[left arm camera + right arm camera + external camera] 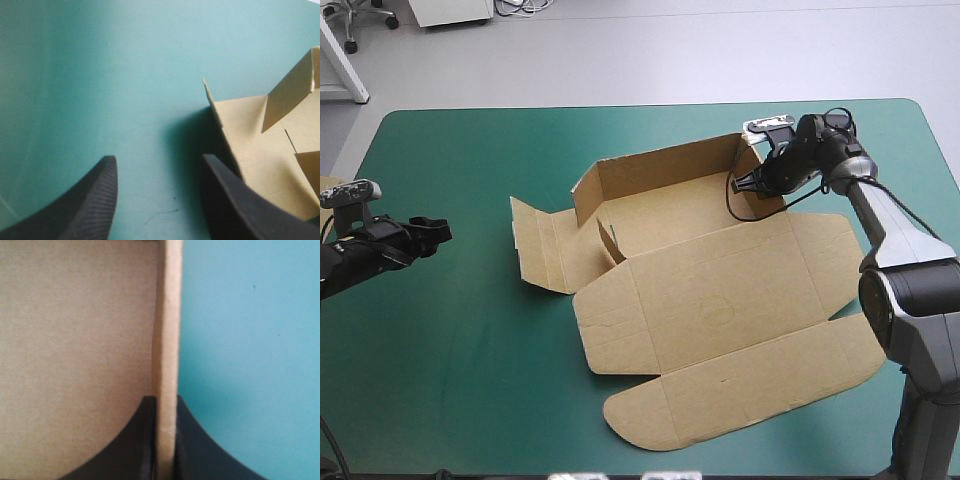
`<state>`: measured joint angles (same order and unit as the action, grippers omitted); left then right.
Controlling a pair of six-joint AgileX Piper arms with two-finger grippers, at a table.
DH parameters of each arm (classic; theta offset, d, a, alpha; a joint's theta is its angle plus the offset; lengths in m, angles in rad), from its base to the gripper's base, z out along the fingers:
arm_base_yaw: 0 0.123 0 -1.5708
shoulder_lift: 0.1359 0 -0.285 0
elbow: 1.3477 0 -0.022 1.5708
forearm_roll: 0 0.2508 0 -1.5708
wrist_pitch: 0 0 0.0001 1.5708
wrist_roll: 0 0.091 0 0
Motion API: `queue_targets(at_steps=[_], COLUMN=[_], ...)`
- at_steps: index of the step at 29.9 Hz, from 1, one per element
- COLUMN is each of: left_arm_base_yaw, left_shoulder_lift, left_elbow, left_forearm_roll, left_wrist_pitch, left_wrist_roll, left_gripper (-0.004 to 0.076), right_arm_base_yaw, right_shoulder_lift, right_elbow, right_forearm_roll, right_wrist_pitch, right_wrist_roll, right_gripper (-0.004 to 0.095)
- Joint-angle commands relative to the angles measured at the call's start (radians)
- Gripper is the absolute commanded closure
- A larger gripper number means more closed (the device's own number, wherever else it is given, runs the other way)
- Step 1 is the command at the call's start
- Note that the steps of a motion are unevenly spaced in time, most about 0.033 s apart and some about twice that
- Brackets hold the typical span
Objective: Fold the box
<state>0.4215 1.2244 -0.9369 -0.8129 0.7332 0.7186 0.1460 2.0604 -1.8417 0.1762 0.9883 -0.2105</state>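
Observation:
The brown box's flap has a crease along its middle, so I expect it to bend double into an upright side of the box when I fold it.
The brown box lies in the middle of the teal-green table. Its back wall stands up, its left flap rests nearly flat, and the wide lid panel spreads flat toward the front edge. My right gripper is at the box's far right corner, shut on the upright right side wall. In the right wrist view the board's pale edge runs straight up between the nearly closed fingers of the right gripper. My left gripper hovers well above the table, left of the box and apart from it. The left gripper is open, with the flap's corner ahead of one finger.
Bare teal-green cover surrounds the box on the left and front. The table's far edge lies a short way behind the right gripper.

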Motion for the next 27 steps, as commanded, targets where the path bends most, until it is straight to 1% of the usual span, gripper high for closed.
queue_targets(at_steps=[1,7,12,15,17,21,27], left_arm_base_yaw=[-0.006,-0.006,-0.006,-0.006,-0.006,-0.027,-0.044], left_shoulder_lift=[-0.023,-0.023,-0.025,-0.029,-0.029,-0.029,-0.029], left_elbow=[-0.027,-0.027,-0.027,-0.025,-0.025,-0.025,-0.010], left_forearm_roll=[-0.049,-0.047,-0.023,-0.011,-0.006,0.033,0.053], left_wrist_pitch=[-0.022,-0.022,-0.029,-0.032,-0.032,-0.051,-0.085], left_wrist_roll=[0.002,0.002,0.002,0.002,0.002,0.017,0.012], left_gripper=[0.0360,0.0360,0.0360,0.0360,0.0360,0.0360,0.0360], right_arm_base_yaw=[-0.004,-0.018,-0.070,-0.097,-0.113,-0.151,-0.173], right_shoulder_lift=[-0.056,-0.079,-0.129,-0.165,-0.190,-0.241,-0.320], right_elbow=[-0.033,-0.033,-0.033,-0.033,-0.033,-0.033,-0.033], right_forearm_roll=[-0.009,-0.002,0.061,0.070,0.100,0.203,0.246], right_wrist_pitch=[-0.052,-0.072,-0.075,-0.068,-0.066,-0.066,-0.069], right_wrist_roll=[0.018,0.034,0.004,-0.010,-0.029,-0.079,-0.109], right_gripper=[0.0915,0.0916,0.0916,0.0916,0.0916,0.0916,0.0916])
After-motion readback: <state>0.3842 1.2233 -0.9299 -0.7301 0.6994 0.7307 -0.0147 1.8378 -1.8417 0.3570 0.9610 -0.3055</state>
